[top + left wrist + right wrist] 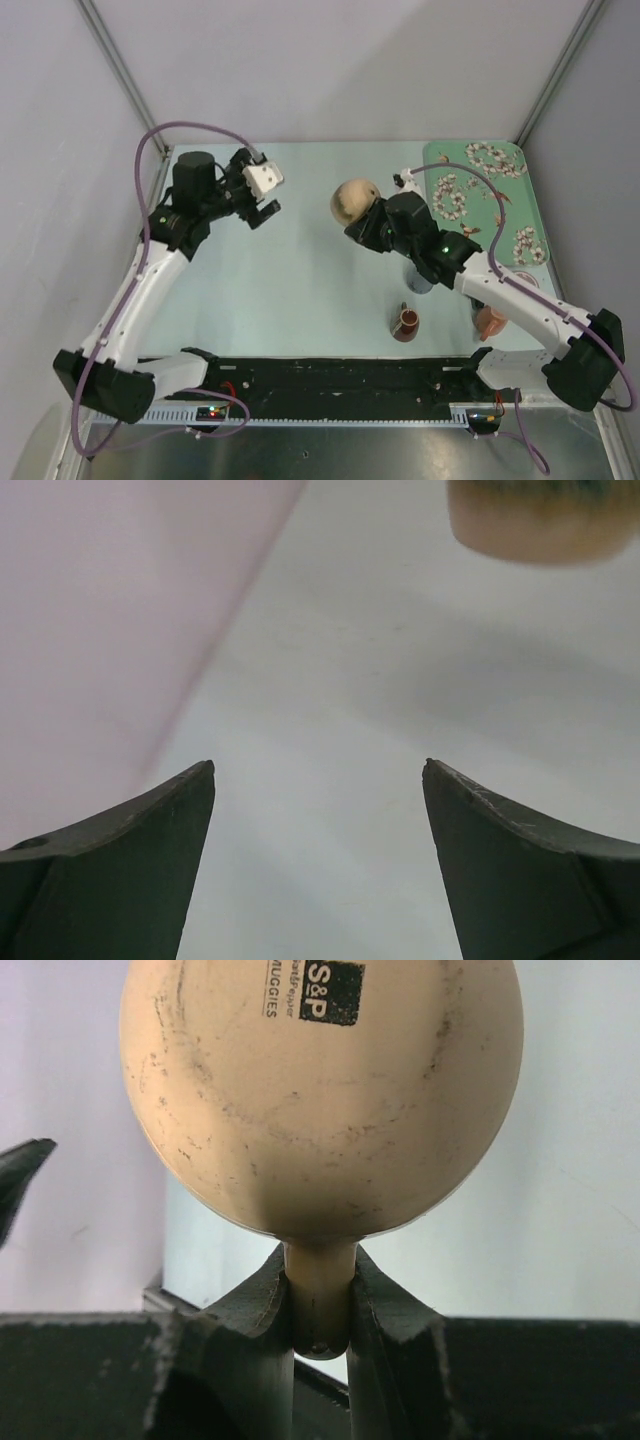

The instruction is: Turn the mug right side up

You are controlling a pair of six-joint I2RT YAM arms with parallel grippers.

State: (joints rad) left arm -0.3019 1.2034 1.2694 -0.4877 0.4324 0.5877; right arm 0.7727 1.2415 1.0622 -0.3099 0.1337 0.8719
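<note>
The beige mug's handle [320, 1280] is in my right gripper and the mug's near side [337, 205] is free, so my left gripper should keep turning toward it until it closes on the mug's rim.
A round beige mug [352, 200] is held above the table's middle, behind centre. My right gripper [374, 222] is shut on its handle. In the right wrist view the mug's printed underside [320, 1090] faces the camera and fills the upper frame. The handle [320, 1295] is pinched between my right gripper [320, 1290] jaws. My left gripper [270, 196] hovers at the back left, open and apart from the mug. In the left wrist view my left gripper [320, 770] holds nothing, and the mug [540, 520] shows blurred at the top right.
A green floral tray [520, 205] lies at the back right. A small dark brown cup [406, 323] stands near the front, a grey-blue cup [418, 281] sits under my right arm, and a pinkish object [490, 322] is partly hidden by that arm. Metal frame posts rise at both back corners.
</note>
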